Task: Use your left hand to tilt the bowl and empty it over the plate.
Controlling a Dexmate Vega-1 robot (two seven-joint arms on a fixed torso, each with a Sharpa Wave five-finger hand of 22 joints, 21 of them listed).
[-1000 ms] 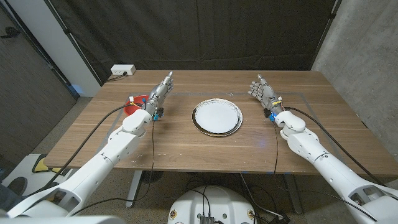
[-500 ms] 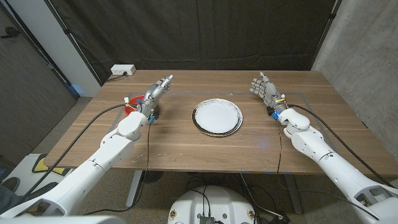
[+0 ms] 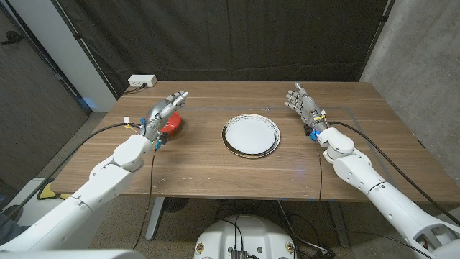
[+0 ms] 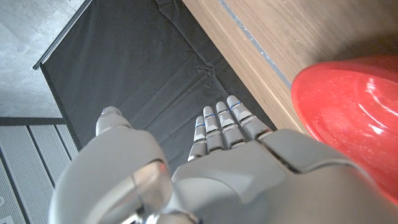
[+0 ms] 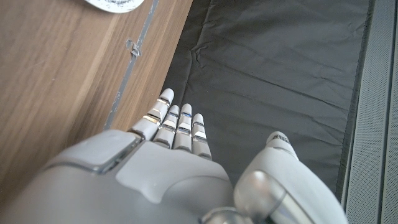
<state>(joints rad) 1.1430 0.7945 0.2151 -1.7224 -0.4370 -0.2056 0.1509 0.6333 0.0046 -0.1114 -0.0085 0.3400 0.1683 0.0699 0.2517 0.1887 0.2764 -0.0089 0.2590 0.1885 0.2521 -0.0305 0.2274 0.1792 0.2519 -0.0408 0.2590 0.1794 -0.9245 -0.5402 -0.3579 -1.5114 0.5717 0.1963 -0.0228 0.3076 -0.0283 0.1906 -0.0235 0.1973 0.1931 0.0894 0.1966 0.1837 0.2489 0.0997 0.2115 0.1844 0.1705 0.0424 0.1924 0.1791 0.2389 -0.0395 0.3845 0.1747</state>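
The inside of the red bowl (image 3: 171,123) shows only plain red, so I expect the bowl to be empty and the plate to stay clear when I tilt the bowl.
A red bowl (image 3: 172,124) stands on the wooden table left of a silver-rimmed white plate (image 3: 250,135) at the middle. My left hand (image 3: 162,111) is open, fingers stretched out, just left of and above the bowl, partly covering it. In the left wrist view the bowl (image 4: 348,115) lies close beside the left hand (image 4: 217,162), with nothing held. My right hand (image 3: 305,106) stands open and upright to the right of the plate, fingers pointing up, and it holds nothing (image 5: 168,155). What the bowl contains is hidden.
A white power strip (image 3: 141,82) sits at the table's far left corner. A black curtain hangs behind the table. A thin taped outline (image 3: 338,109) runs across the tabletop around the plate. The plate's rim (image 5: 118,6) shows in the right wrist view.
My left arm has swung outward to the left, partly covering the red bowl, which now lies to the right of the hand. The right hand has barely moved.
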